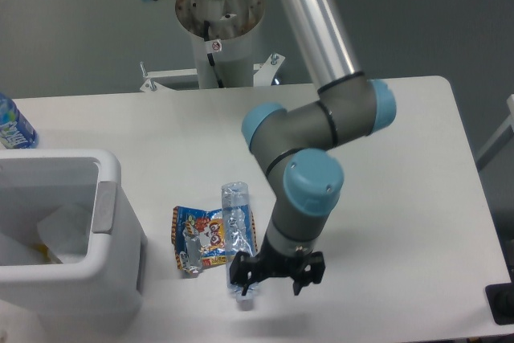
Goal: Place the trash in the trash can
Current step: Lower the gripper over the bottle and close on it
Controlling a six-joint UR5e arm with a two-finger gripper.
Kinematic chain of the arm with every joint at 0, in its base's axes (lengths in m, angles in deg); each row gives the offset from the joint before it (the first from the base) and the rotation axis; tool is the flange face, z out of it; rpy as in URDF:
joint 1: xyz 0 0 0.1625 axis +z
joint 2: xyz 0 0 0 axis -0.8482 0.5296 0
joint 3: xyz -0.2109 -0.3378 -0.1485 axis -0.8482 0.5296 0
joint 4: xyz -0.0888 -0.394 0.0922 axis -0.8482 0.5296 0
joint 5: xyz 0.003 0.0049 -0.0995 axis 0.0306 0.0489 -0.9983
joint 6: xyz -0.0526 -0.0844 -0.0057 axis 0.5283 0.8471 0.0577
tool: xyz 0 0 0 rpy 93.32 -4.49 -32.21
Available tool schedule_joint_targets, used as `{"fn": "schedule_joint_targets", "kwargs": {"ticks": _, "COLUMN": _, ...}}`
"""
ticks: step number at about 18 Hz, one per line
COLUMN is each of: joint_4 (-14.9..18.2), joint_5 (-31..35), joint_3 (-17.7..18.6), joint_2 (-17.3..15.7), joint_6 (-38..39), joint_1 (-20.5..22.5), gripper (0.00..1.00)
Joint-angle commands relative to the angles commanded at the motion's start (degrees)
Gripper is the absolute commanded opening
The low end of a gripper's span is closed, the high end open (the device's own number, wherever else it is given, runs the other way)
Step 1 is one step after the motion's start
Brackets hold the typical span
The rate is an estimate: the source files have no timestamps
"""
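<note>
I expect the flat blue foil snack wrapper (201, 235) to stay behind when I lift the clear plastic bottle, because the bottle just lies across it (238, 229).
A clear plastic bottle (237, 226) with no label lies on the white table, its cap end toward the front edge. Partly under it lies a blue foil snack wrapper (201, 238) with orange edges. My gripper (273, 273) hangs open at the bottle's cap end, with its left finger over the neck and its right finger to the right of the bottle. Nothing is held. The white trash can (108, 222) stands at the left, with crumpled bits showing inside.
A blue-labelled bottle (12, 124) stands at the far left edge of the table. The arm's base column (218, 38) rises behind the table. A dark object (502, 303) sits off the front right corner.
</note>
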Motion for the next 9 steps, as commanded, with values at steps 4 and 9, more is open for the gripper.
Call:
{"fn": "schedule_joint_targets", "kwargs": {"ticks": 4, "joint_4": -0.8, "joint_5": 2.82, "joint_3": 0.27, "joint_2": 1.41, "joint_6": 1.67, "joint_1": -1.85, "gripper": 1.0}}
{"fn": "schedule_joint_targets", "kwargs": {"ticks": 9, "joint_4": -0.8, "joint_5": 5.55, "joint_3": 0.27, "joint_2": 2.82, "joint_6": 2.38, "joint_1": -3.08, "gripper": 1.0}}
